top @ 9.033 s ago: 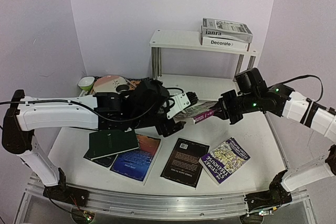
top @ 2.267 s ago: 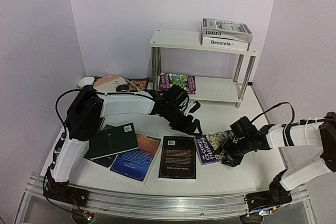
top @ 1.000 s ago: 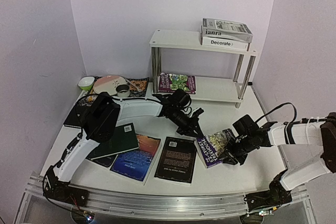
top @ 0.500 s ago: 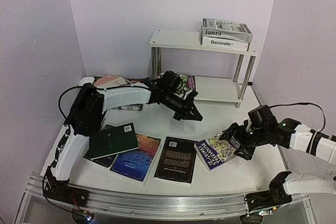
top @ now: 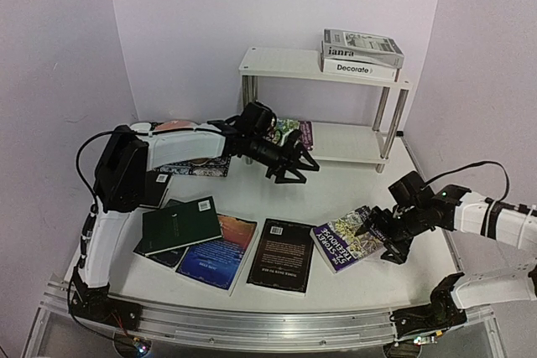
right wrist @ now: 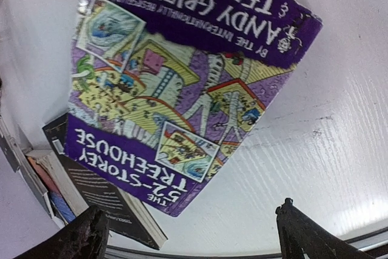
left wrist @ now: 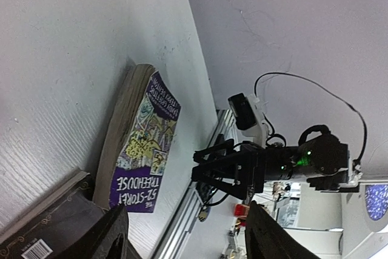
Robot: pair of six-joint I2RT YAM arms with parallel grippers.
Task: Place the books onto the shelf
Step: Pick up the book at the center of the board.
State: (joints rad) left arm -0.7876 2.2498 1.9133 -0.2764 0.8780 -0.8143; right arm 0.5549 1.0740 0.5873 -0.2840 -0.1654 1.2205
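Next, my left gripper lifts its far corner (top: pixel 317 231) while my right gripper takes the spine, because the Treehouse book (top: pixel 346 241) lies flat by my right gripper.
A purple Treehouse book (top: pixel 346 238) (right wrist: pixel 182 77) (left wrist: pixel 142 144) lies flat on the table. My right gripper (top: pixel 382 238) (right wrist: pixel 197 241) (left wrist: pixel 229 171) stands open just right of it, with nothing between its fingers. Beside that book are a black book (top: pixel 284 254) (right wrist: pixel 100 195), a blue one (top: pixel 220 252) and a dark green one (top: pixel 179 224). My left gripper (top: pixel 298 173) (left wrist: pixel 188 244) hovers open and empty in front of the shelf (top: pixel 285 63). A second purple book (top: pixel 289 130) lies on the shelf's lower board. "janra" (top: pixel 361 42) sits on "Decorate" (top: pixel 357 67) on top.
A patterned placemat (top: pixel 197 168) with a plate (top: pixel 172 126) lies at the back left, partly hidden by my left arm. Another dark book (top: pixel 156 189) lies at the left edge. Chrome shelf legs (top: pixel 388 136) stand at the back right. A metal rail (top: pixel 252 324) runs along the front.
My right gripper opened and let go of the purple book, which now lies flat. My left gripper opened and drew back toward the shelf.
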